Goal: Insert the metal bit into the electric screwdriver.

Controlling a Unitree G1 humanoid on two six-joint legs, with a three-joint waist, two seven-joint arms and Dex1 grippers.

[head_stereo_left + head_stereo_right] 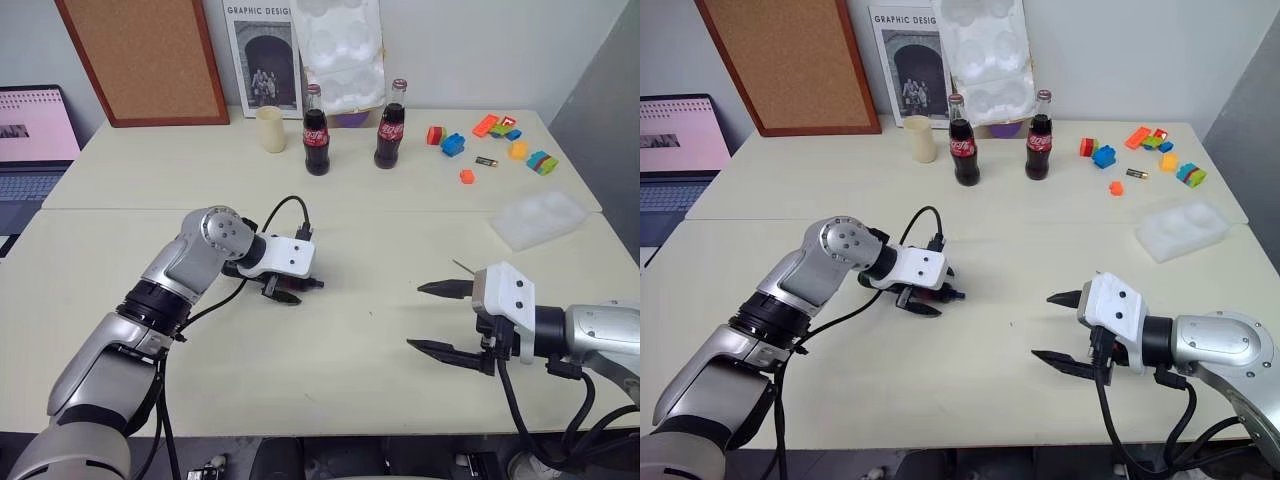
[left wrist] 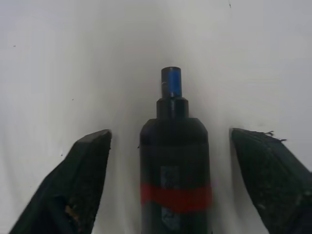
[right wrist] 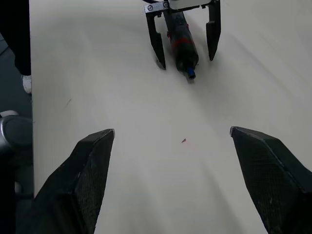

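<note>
The metal bit [image 1: 463,267] will mostly keep sticking out when the robot pushes the bit's end in, because the electric screwdriver's bluish tip [image 3: 190,73] is short and narrow.
The electric screwdriver [image 2: 174,161] lies flat on the cream table [image 1: 350,370], left of centre. It has a dark body, a red band and a bluish tip. My left gripper [image 1: 297,290] reaches down over it, open, with one finger on each side and a gap on both. From the right wrist view it appears as the screwdriver [image 3: 183,46] between those fingers [image 3: 157,44]. My right gripper [image 1: 415,316] hovers open and empty above the table's front right. A thin dark rod, seemingly the metal bit [image 1: 462,267], pokes out just behind its upper finger, mostly hidden.
Two cola bottles [image 1: 316,143] and a cup [image 1: 270,128] stand at the back. Coloured blocks [image 1: 500,135] and a small battery [image 1: 486,160] lie back right, a white foam tray [image 1: 540,218] nearer. A laptop [image 1: 30,150] sits far left.
</note>
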